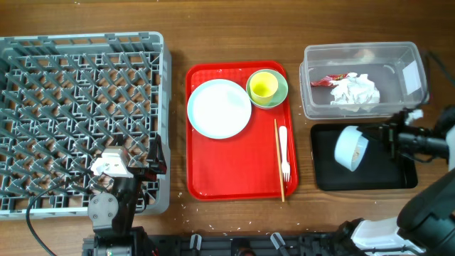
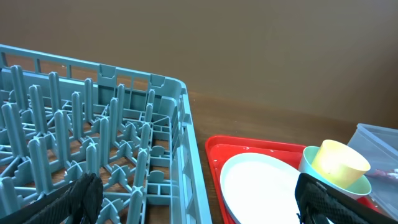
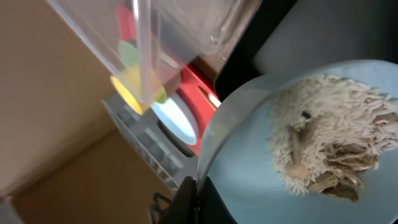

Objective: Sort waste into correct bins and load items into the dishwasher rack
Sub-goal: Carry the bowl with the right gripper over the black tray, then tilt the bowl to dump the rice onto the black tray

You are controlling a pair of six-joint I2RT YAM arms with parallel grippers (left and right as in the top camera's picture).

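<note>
Next, my right gripper tips the tilted dish more steeply and shakes it over the black tray (image 1: 338, 177) before putting it down, because rice-like food scraps (image 3: 329, 134) lie in it.
My right gripper (image 1: 370, 146) is shut on the rim of the small pale-blue dish (image 1: 350, 148) and holds it tilted on edge over the black tray (image 1: 327, 178). In the right wrist view the dish (image 3: 249, 168) carries rice-like food scraps (image 3: 329, 143). The clear tub (image 1: 419, 78) holds crumpled white tissue (image 1: 354, 90) and a red wrapper (image 1: 329, 80). The large pale-blue plate (image 1: 219, 108), the yellow cup (image 1: 264, 86) in the light-green bowl (image 1: 281, 96), the chopsticks (image 1: 278, 160) and the white fork (image 1: 284, 153) lie on the red tray. My left gripper (image 2: 193, 205) is open above the grey rack (image 1: 78, 107).
The red serving tray (image 1: 234, 178) lies between the rack and the bins. Small crumbs (image 1: 186, 206) dot the table near the tray's front left corner. A cable (image 1: 35, 227) runs along the front left edge.
</note>
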